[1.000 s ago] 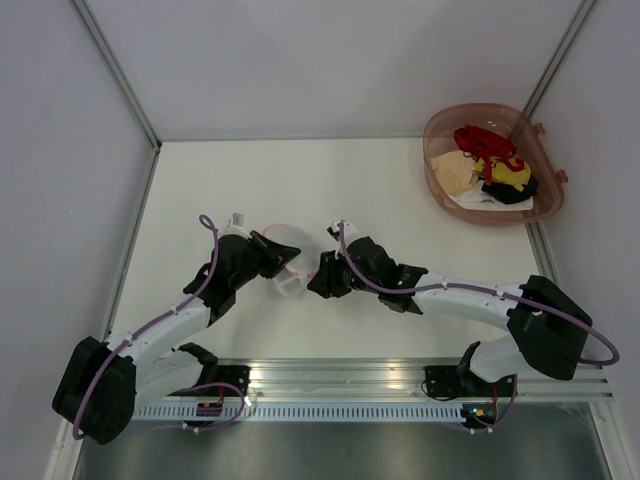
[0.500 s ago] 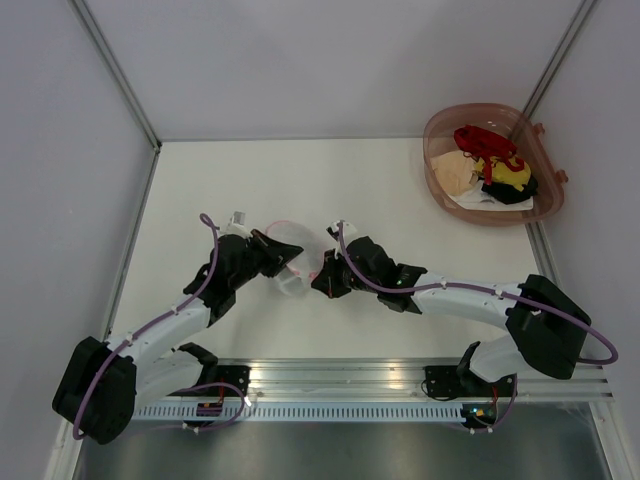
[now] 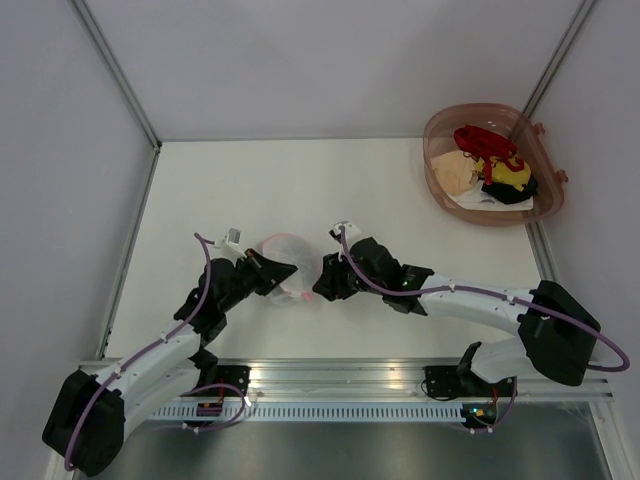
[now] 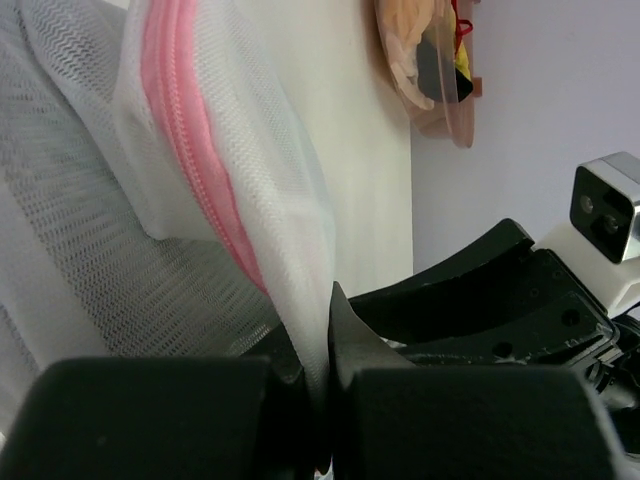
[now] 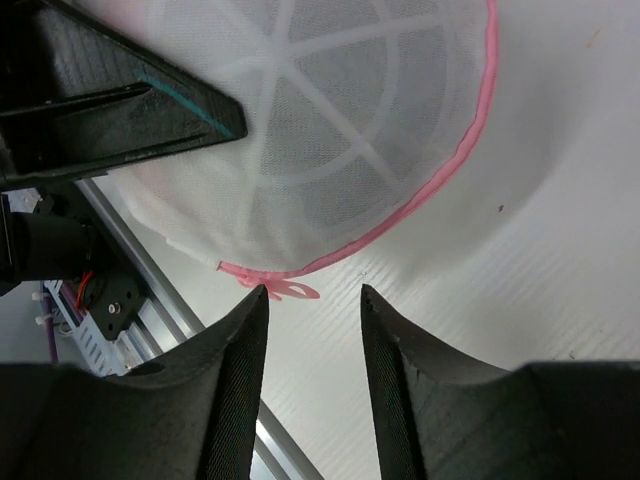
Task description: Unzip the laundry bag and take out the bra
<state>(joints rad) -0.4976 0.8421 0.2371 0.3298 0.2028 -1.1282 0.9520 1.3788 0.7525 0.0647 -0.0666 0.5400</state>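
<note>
Next, my right gripper moves its fingers to the tab's root [image 5: 249, 276] before it closes, because only the loose end of the pink pull [image 5: 304, 291] tab is in line with them.
The laundry bag [image 3: 285, 263], a small rounded pouch of white mesh with a pink zipper rim, sits between my two grippers near the table's front. My left gripper [image 3: 274, 279] is shut on the bag's mesh edge [image 4: 300, 300] beside the pink zipper [image 4: 195, 170]. My right gripper [image 3: 322, 282] is open and empty, just right of the bag. In the right wrist view its fingertips [image 5: 252, 300] frame the pink zipper pull tab [image 5: 285, 290] at the bag's rim [image 5: 440, 170]. The bra cannot be made out inside the bag.
A large pinkish-brown plastic basket [image 3: 436, 170] with red, yellow, black and beige garments stands at the back right, also seen in the left wrist view [image 4: 440, 90]. A metal rail runs along the table's front edge [image 3: 340, 375]. White walls enclose the table.
My left arm has pulled back toward the front left, drawing the bag with it. My right gripper has stayed beside the bag's right edge.
</note>
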